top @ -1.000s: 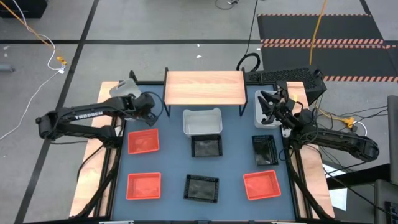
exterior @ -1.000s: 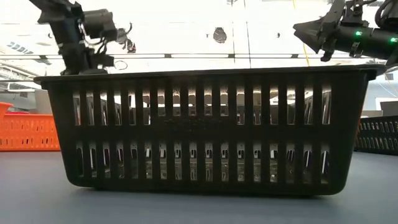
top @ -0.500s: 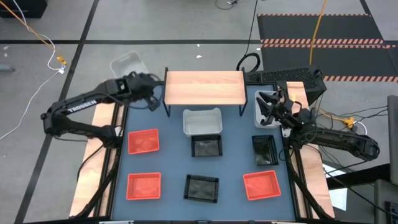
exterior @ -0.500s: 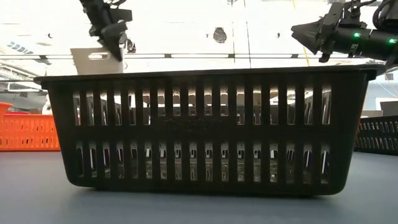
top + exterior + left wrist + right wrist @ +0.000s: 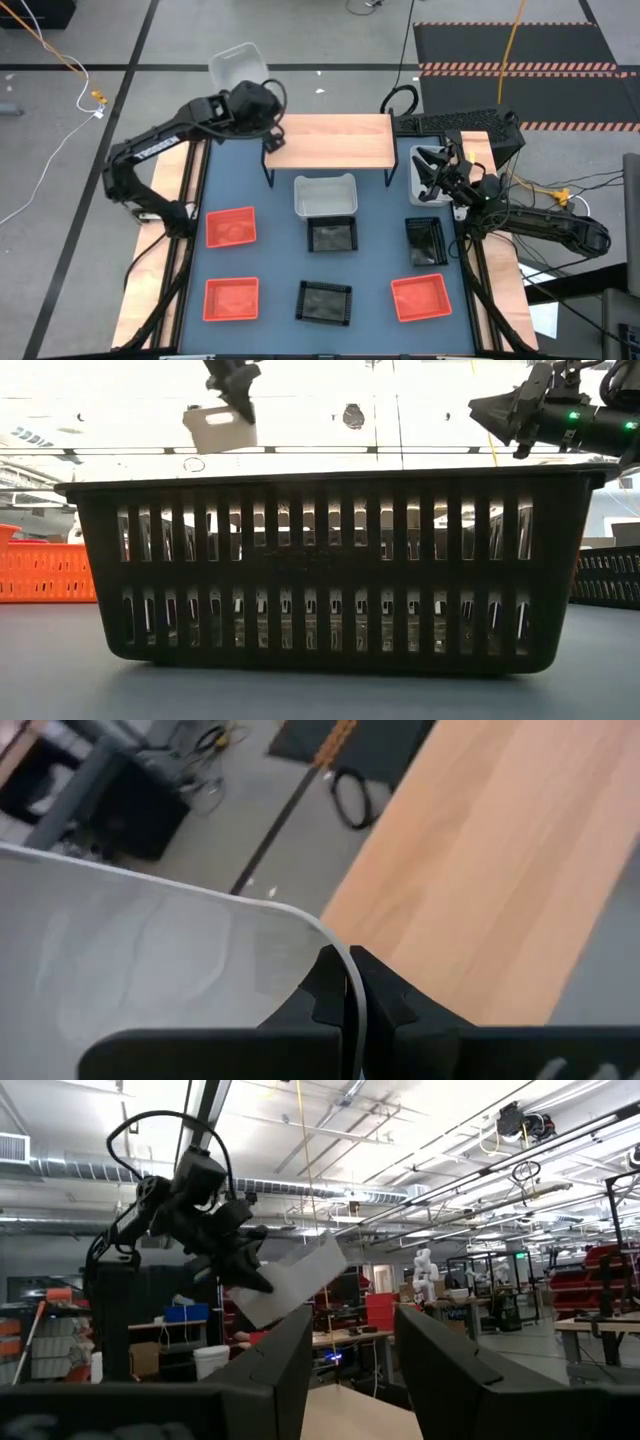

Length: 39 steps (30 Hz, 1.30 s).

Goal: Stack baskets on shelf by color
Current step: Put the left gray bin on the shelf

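Note:
The white basket's open side [image 5: 238,66] points up beside the empty shelf end [image 5: 302,140], so my left gripper keeps bringing it over and down until its base sits there.
My left gripper [image 5: 254,100] is shut on a white basket [image 5: 237,66], held high by the shelf's far left corner. The basket also shows in the low view [image 5: 220,430] and the left wrist view [image 5: 150,970]. The light-wood shelf [image 5: 328,140] stands bare at the table's far side. A second white basket [image 5: 325,195] sits on the table in front of it. A third [image 5: 422,190] sits at the far right, below my open, empty right gripper [image 5: 432,165]. Three black baskets [image 5: 332,236] and three red ones [image 5: 231,227] rest on the blue table. My left gripper pinches the white basket's wall at its rim [image 5: 335,942], near a rounded corner, one finger inside the basket and one outside. The basket is lifted clear and tilted, and reaches out past the fingers toward the table's far side.
A black basket [image 5: 330,570] fills the low view close to the camera. Other black baskets [image 5: 425,240] [image 5: 324,302] and red ones [image 5: 231,298] [image 5: 420,297] are spread over the near half. A large black speckled box stands behind the table's far right corner.
My left gripper has risen and swung toward the far edge and to the right, from beside the table's left edge to the shelf's far left corner. It has carried the white basket along, lifted clear. My right gripper has kept still.

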Available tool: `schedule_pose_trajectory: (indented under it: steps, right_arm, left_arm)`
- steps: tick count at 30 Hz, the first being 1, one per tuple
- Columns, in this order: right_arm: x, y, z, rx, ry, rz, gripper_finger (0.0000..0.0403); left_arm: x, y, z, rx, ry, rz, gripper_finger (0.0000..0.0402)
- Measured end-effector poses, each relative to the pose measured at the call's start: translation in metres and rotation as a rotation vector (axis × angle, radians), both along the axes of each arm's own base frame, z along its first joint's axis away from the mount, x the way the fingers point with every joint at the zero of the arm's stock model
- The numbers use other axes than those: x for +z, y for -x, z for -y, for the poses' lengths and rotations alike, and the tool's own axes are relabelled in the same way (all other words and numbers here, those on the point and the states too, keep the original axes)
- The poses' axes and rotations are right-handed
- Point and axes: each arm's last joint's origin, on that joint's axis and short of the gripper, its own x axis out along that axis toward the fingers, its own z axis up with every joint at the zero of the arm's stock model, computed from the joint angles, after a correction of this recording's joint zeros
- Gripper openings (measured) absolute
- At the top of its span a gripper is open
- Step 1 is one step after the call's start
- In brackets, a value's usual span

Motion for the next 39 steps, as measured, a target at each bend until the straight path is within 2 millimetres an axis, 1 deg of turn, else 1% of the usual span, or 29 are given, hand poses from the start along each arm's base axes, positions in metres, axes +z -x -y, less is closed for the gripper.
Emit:
schedule_pose_trajectory:
  steps: [3,5,9,11,13,15,18,20,26,29,33,39]
  right_arm:
    - [0.000,0.000,0.000,-0.002,0.003,0.001,0.0139]
    - [0.001,0.000,0.000,0.002,0.000,0.007,0.0139]
    - [0.001,0.000,0.000,0.013,-0.016,0.016,0.0139]
    - [0.001,0.000,0.000,0.016,-0.016,0.018,0.0139]
    - [0.001,0.000,0.000,0.017,-0.016,0.018,0.0139]
    - [0.001,0.000,0.000,0.016,-0.016,0.017,0.0139]
    - [0.001,0.000,0.000,0.017,-0.016,0.017,0.0139]
    - [0.001,0.000,0.000,0.017,-0.016,0.017,0.0139]
    - [0.001,0.000,0.000,0.017,-0.017,0.017,0.0139]
    - [0.001,0.000,0.000,0.017,-0.016,0.017,0.0139]
    - [0.001,0.000,0.000,0.017,-0.016,0.017,0.0139]
    - [0.001,0.000,0.000,0.017,-0.016,0.017,0.0139]
  left_arm:
    - [-0.009,-0.021,0.001,-0.075,0.031,0.033,0.0002]
    - [-0.016,-0.035,0.005,-0.121,0.037,0.029,0.0002]
    - [-0.030,-0.056,0.015,-0.175,0.047,0.004,0.0004]
    - [-0.040,-0.062,0.019,-0.190,0.068,-0.033,0.0003]
    - [-0.041,-0.066,0.023,-0.213,0.092,-0.021,0.0002]
    - [-0.046,-0.070,0.023,-0.235,0.134,-0.024,0.0003]
    - [-0.062,-0.076,0.019,-0.217,0.190,-0.069,0.0007]
    - [-0.067,-0.078,0.016,-0.204,0.203,-0.082,0.0007]
    - [-0.069,-0.070,0.001,-0.151,0.300,-0.049,0.0006]
    - [-0.068,-0.064,-0.005,-0.146,0.379,-0.020,0.0025]
    - [-0.071,-0.056,-0.013,-0.167,0.479,-0.030,0.0055]
    - [-0.074,-0.054,-0.015,-0.159,0.523,-0.051,0.0072]
